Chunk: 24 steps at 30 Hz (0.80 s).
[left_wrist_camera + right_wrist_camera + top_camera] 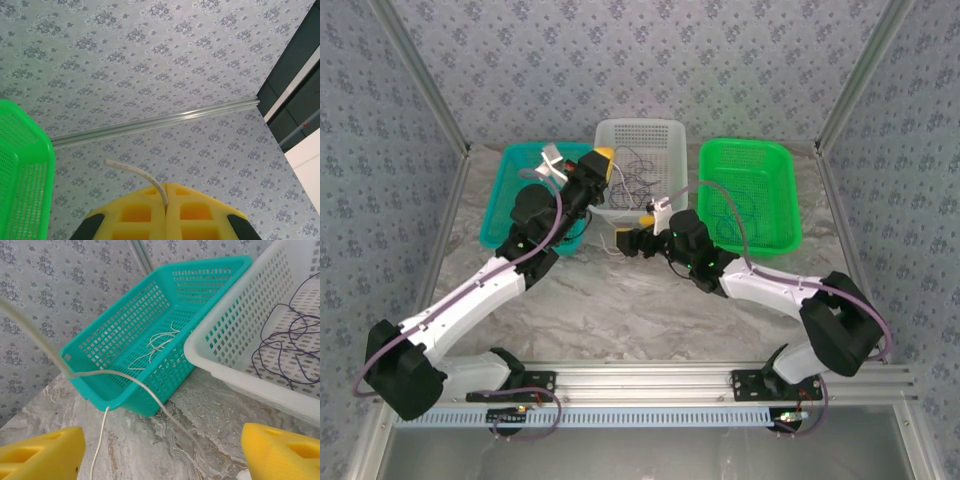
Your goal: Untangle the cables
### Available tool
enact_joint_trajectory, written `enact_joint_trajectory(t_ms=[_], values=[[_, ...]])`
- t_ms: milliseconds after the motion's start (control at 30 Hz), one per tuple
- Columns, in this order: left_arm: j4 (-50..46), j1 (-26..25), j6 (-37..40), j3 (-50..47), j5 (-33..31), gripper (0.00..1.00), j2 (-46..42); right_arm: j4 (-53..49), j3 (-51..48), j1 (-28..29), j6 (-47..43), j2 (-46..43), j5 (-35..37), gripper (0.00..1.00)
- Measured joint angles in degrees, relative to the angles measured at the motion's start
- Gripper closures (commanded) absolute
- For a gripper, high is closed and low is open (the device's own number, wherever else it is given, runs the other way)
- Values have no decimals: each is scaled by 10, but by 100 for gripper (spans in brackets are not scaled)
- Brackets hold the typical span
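The whitish cable (107, 372) hangs from my left gripper into the open yellow fingers, so my right gripper continues toward the whitish cable's lower part (198, 446) and closes there.
My left gripper (603, 158) is raised between the teal basket (505, 225) and the white basket (640, 126). It is shut on a whitish cable (135, 172), whose short end curls out above the yellow fingers (200, 210). That cable (125, 377) hangs in front of the teal basket and trails onto the table. My right gripper (628, 242) sits low in front of the white basket, open, with the whitish cable lying loose between its fingers (45, 455). Dark purple cables (285, 345) loop in the white basket. Several whitish cables (157, 342) lie in the teal basket (130, 325).
A green basket (790, 200) at the back right holds dark cables (740, 205). The three baskets stand in a row along the back of the marble table (620, 310). Patterned walls and metal frame posts close in the sides.
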Motion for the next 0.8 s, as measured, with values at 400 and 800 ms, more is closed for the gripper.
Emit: enact_joint_trajectory(t_ms=[400,800], values=[[1,-10,0,13,17,100,0,-3,71,-5,16,110,-43,19],[0,-10,0,13,17,100,0,-5,93,-5,36,141,-68,60]])
